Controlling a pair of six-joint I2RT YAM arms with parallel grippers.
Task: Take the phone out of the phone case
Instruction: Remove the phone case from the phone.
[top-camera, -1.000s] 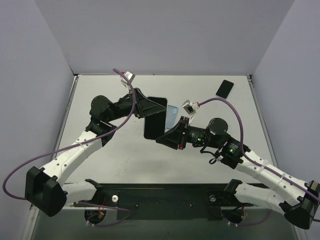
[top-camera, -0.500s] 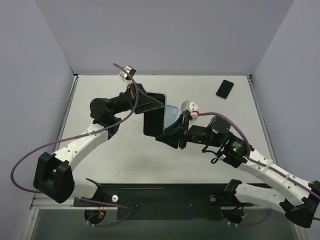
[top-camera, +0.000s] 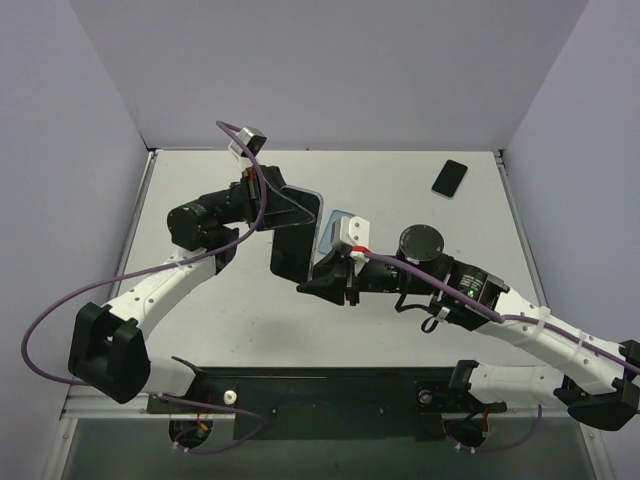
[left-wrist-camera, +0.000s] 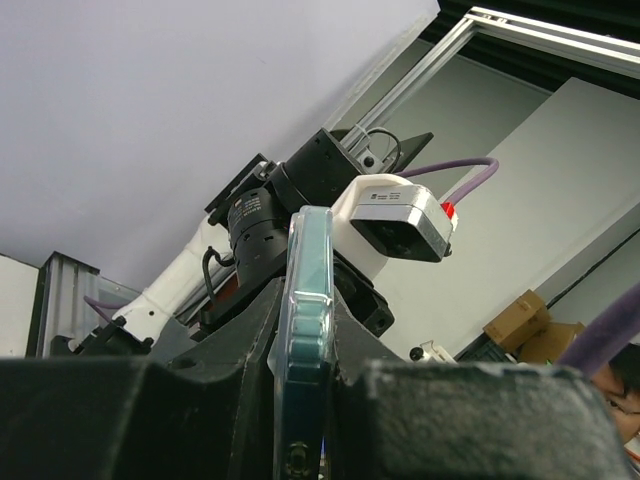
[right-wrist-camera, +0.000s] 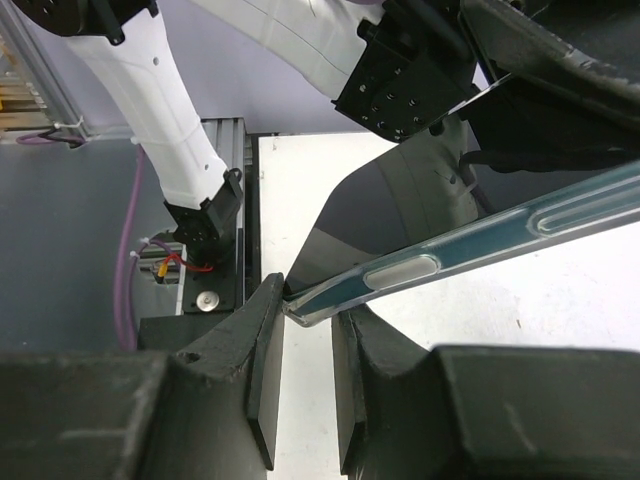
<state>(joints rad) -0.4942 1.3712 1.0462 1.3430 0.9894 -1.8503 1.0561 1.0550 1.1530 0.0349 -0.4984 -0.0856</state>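
The phone case lies at a slant across the robot's right gripper's fingers at its corner (right-wrist-camera: 303, 306), so the right gripper should open, move back and turn to line up with the case's edge (right-wrist-camera: 450, 252).
The phone in its clear bluish case (top-camera: 296, 243) is held up off the table, dark screen toward the top camera. My left gripper (top-camera: 303, 213) is shut on its upper part; in the left wrist view the case (left-wrist-camera: 305, 300) stands edge-on, pinched between the two black fingers of that gripper (left-wrist-camera: 305, 345). My right gripper (top-camera: 308, 284) is at the lower corner. In the right wrist view the case (right-wrist-camera: 480, 245) runs in from the upper right, and its corner sits between the tips of that gripper (right-wrist-camera: 308, 305), touching both fingers.
A second dark phone (top-camera: 450, 178) lies flat at the back right of the white table (top-camera: 220, 310). The grey walls stand on the left, back and right. The black base rail (top-camera: 330, 390) runs along the near edge.
Both arms have carried the cased phone leftward and slightly toward the near edge. The right gripper has stayed at its lower corner throughout.
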